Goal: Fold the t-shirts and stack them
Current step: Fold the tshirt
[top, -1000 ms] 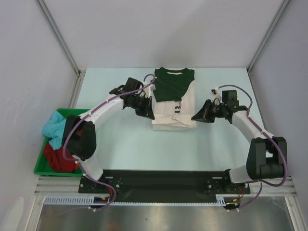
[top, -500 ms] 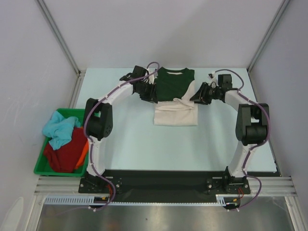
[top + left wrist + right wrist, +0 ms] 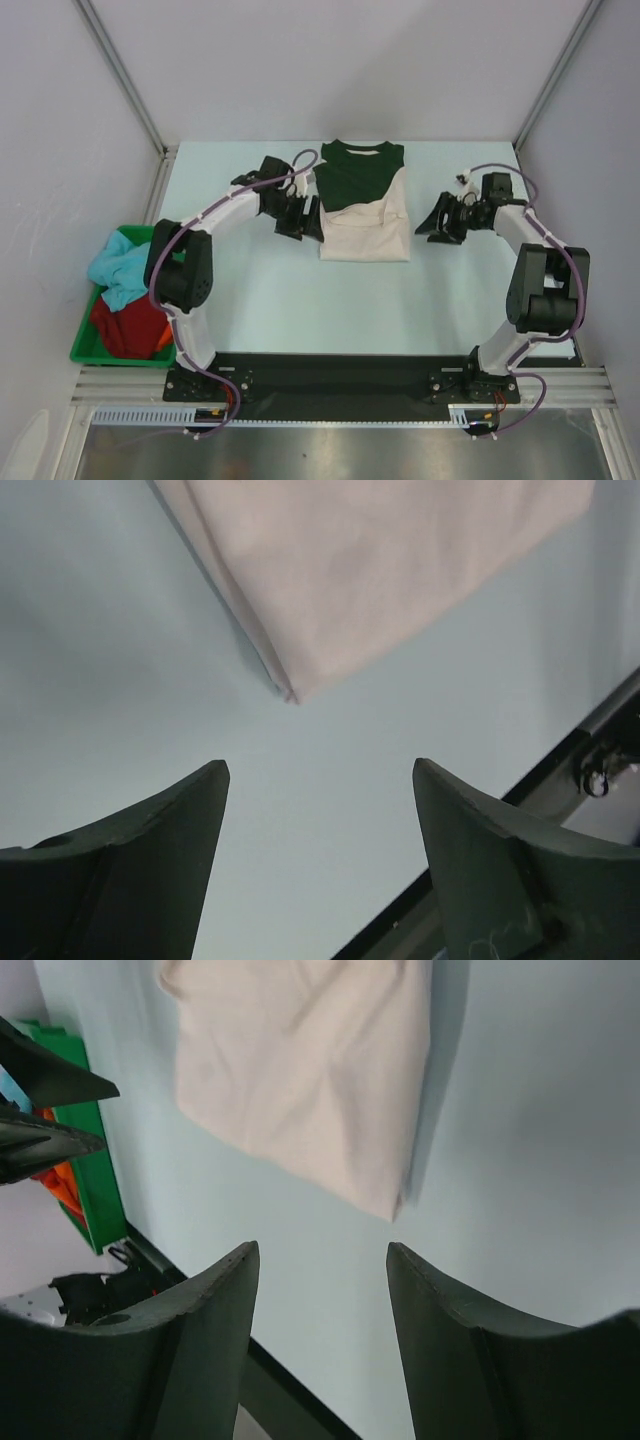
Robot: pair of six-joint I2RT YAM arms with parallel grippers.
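I expect the dark green t-shirt (image 3: 358, 178) to come along when I pull the cream fold, because cream cloth shows inside the dark green collar (image 3: 363, 152).
A folded cream and dark green t-shirt (image 3: 365, 228) (image 3: 357, 172) lies at the table's middle, its green collar end at the back. My left gripper (image 3: 311, 220) stands open just left of the cream fold, nothing between its fingers. To the right of the fold my right gripper (image 3: 430, 222) is open too and empty. The cream cloth (image 3: 390, 570) fills the top of the left wrist view, beyond the left gripper (image 3: 320, 770). In the right wrist view the cream cloth (image 3: 305, 1070) lies beyond the right gripper (image 3: 322, 1250).
A green bin (image 3: 84, 345) at the left table edge holds light blue (image 3: 122, 272), dark red (image 3: 128, 325) and orange cloth. Grey walls enclose the table at the back and both sides. A black rail (image 3: 340, 375) runs along the near edge.
Both grippers have opened and let go of the cream cloth after folding its near part back over itself. Both have drawn back to either side of the fold.
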